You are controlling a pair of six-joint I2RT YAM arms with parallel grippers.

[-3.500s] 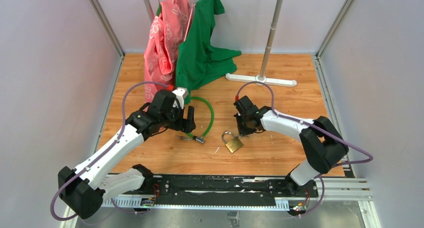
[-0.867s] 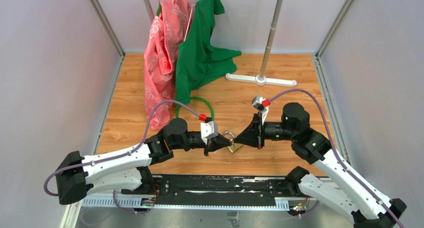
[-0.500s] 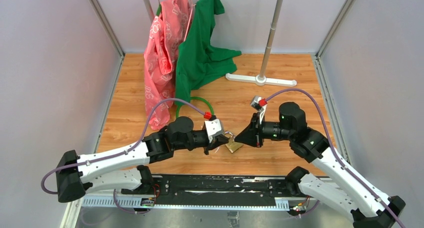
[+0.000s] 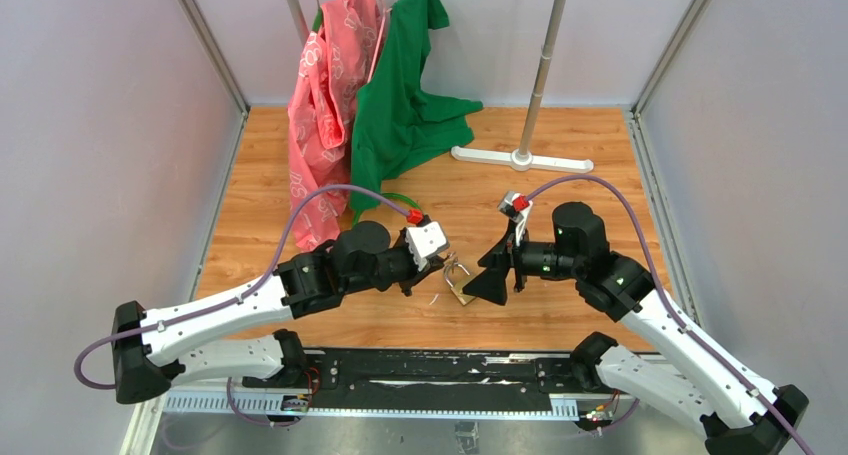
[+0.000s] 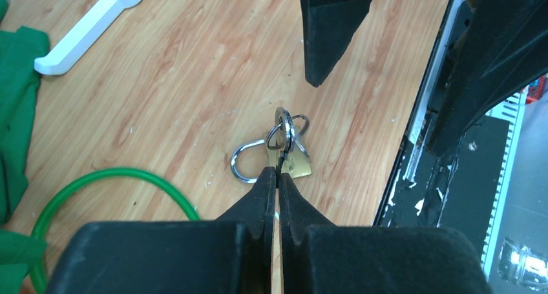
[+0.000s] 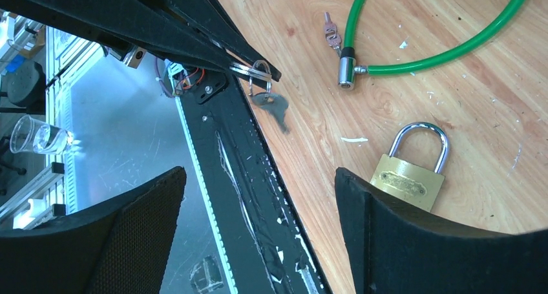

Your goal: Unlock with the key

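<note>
One key hangs loose from the ring [image 6: 262, 79] under my left gripper, so next my right gripper pinches the dangling key [image 6: 276, 108] and takes over the bunch on the ring before unlocking.
My left gripper [image 4: 437, 267] [image 5: 278, 173] is shut on a small bunch of silvery keys [image 5: 287, 130] [image 6: 262, 72], held above the table; one key of the bunch hangs from the ring. Below it lies the brass padlock [image 4: 463, 291] [image 5: 295, 167] [image 6: 407, 174]. My right gripper [image 4: 488, 273] [image 6: 258, 178] stands wide open just right of the bunch, holding nothing. The green cable lock [image 6: 426, 60] [image 5: 116, 178] lies on the wood, and the key [image 6: 331, 32], tiny and silvery, rests beside its metal head [image 6: 347, 72]. No gripper touches it.
A clothes rack at the back carries a pink garment [image 4: 325, 95] and a green one [image 4: 405, 105]; its white foot [image 4: 520, 158] rests on the wood. A black rail [image 4: 420, 365] runs along the near table edge.
My right gripper has opened wide beside the key bunch. The left gripper has moved up and to the right, and has shut on the bunch. The padlock has not moved.
</note>
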